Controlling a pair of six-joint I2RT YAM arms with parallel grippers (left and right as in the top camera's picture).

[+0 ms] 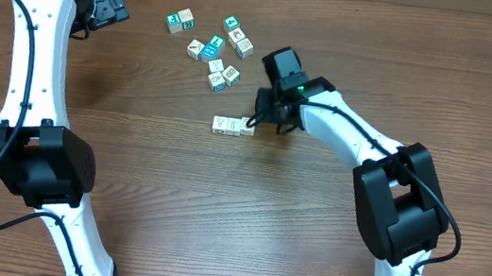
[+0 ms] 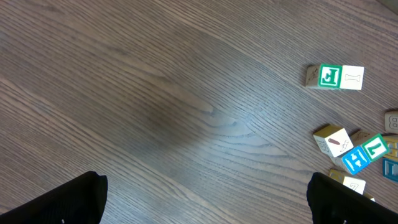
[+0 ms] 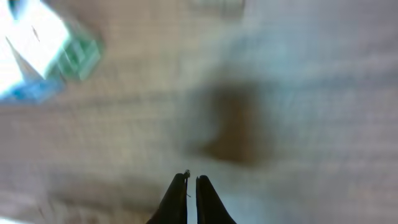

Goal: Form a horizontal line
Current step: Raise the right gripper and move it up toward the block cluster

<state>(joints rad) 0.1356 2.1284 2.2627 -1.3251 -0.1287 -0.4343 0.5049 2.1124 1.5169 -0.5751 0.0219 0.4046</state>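
Observation:
My right gripper needs to get the end cube (image 1: 247,128) beside it into line, because the cube is farther out than the row. My right gripper should go to the far side of that cube and push it back toward my base.
A short row of pale wooden cubes (image 1: 233,126) lies left to right on the table, the cubes touching; I cannot read their letter colours. My right gripper (image 1: 264,120) is just right of the row's right end, close to it. In the right wrist view its fingers (image 3: 191,178) are shut with nothing between them, and the picture is blurred. My left gripper (image 1: 108,5) is far off at the back left, above bare table. In the left wrist view its fingers (image 2: 208,200) are wide apart and empty.
Several loose teal-and-white and pale cubes (image 1: 219,53) lie scattered behind the row, with one pair (image 1: 180,22) further left. The left wrist view shows that pair (image 2: 334,77) and more cubes (image 2: 357,152) at its right edge.

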